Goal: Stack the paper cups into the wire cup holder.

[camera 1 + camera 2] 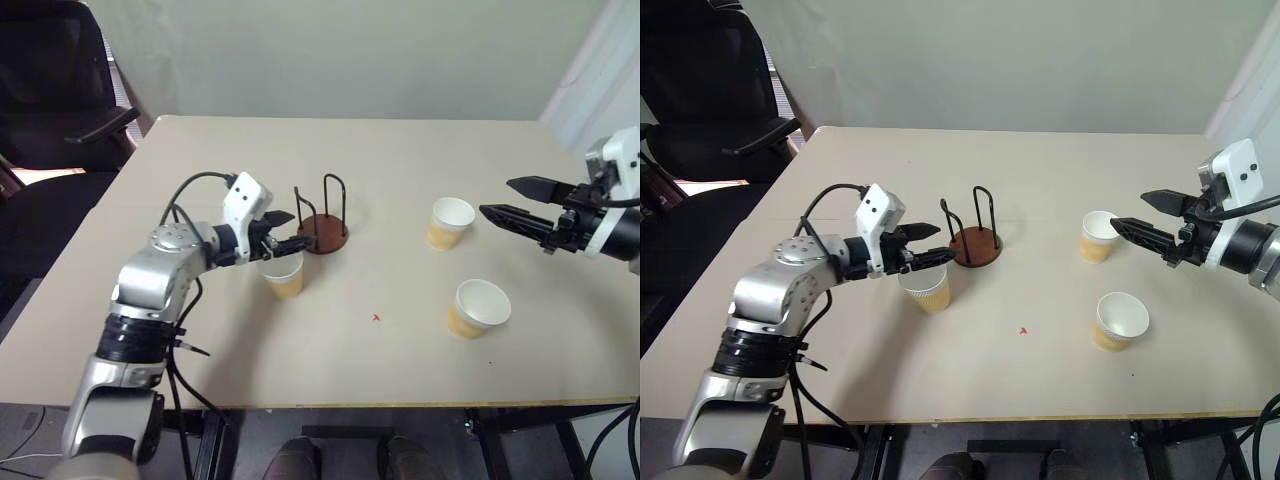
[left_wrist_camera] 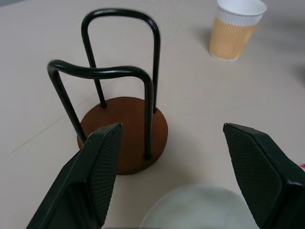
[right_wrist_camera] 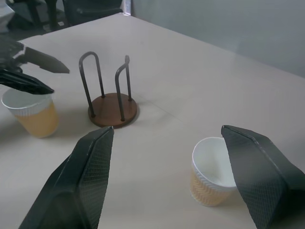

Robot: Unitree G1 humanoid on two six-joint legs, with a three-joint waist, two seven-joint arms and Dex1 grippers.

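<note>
The wire cup holder (image 1: 325, 234) is a long way from my right gripper, so my left gripper should first drag it by its near wire loop (image 1: 306, 199) to the red mark.
Three tan paper cups stand upright on the table. One paper cup (image 1: 283, 277) is just below my left gripper (image 1: 297, 230), which is open and empty above its rim, pointing at the wire cup holder (image 1: 323, 236). The holder, a brown disc with two black wire loops, is empty (image 2: 125, 136). A second cup (image 1: 450, 222) stands right of the holder, and a third cup (image 1: 479, 307) sits nearer the front. My right gripper (image 1: 497, 197) hovers open and empty just right of the second cup (image 3: 212, 176).
The beige table (image 1: 380, 150) reaches a pale wall at the back. A black office chair (image 1: 60, 90) stands off its far left corner. A small red mark (image 1: 376, 318) lies on the tabletop in front of the holder.
</note>
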